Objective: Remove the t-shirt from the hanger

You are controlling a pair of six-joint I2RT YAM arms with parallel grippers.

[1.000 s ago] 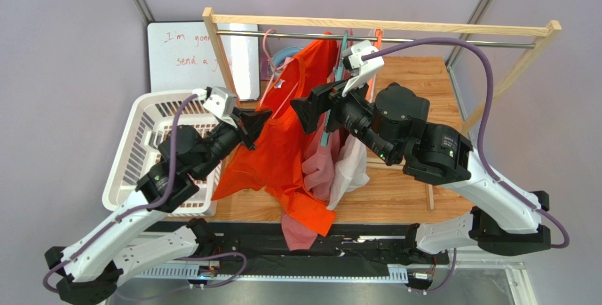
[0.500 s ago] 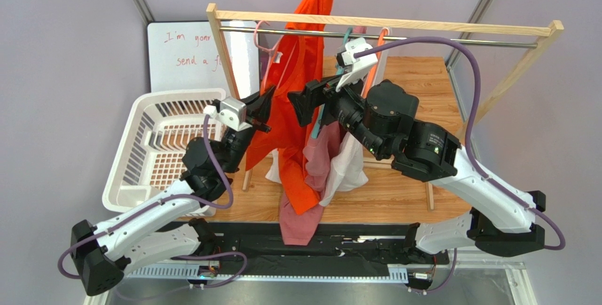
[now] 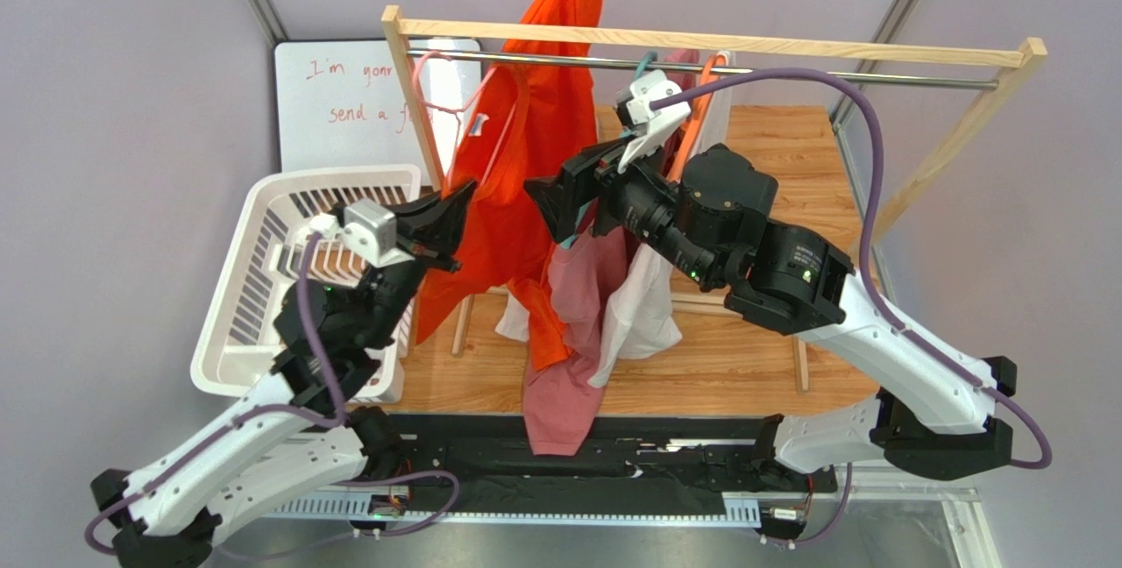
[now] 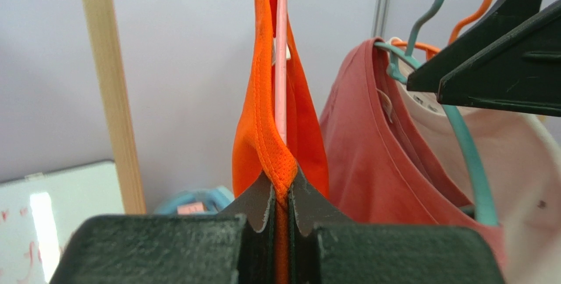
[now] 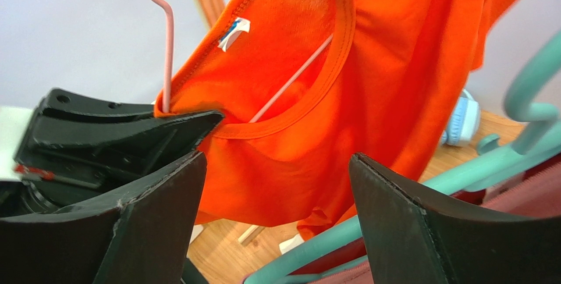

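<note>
My left gripper should lower the t-shirt clear of the rail before it pulls the t-shirt off the hanger (image 3: 498, 141), because the orange t-shirt's far part (image 3: 564, 19) sticks up across the rail.
The orange t-shirt (image 3: 527, 147) hangs from a thin pink hanger (image 3: 445, 79) held off the rail by my left gripper, with one part sticking up above the rail. My left gripper (image 3: 452, 207) is shut on the t-shirt's collar edge (image 4: 276, 159), right beside the pink hanger's wire (image 4: 282, 54). My right gripper (image 3: 560, 193) is open just right of the shirt, with nothing between its fingers. In the right wrist view the open gripper (image 5: 276, 185) faces the orange t-shirt (image 5: 382, 80), its neck hole and the pink hanger (image 5: 166, 41).
A wooden rack (image 3: 711, 42) with a metal rail spans the back. A teal hanger (image 4: 461, 139) carries a dusty-red shirt (image 4: 375, 139), with a white garment (image 3: 645, 318) beside it. A white laundry basket (image 3: 257, 279) stands on the left. A whiteboard (image 3: 336, 101) leans behind it.
The orange t-shirt went from spread low to lifted, its top now above the rail. My left gripper rose with the collar, then drew left. My right gripper shifted left and opened slightly.
</note>
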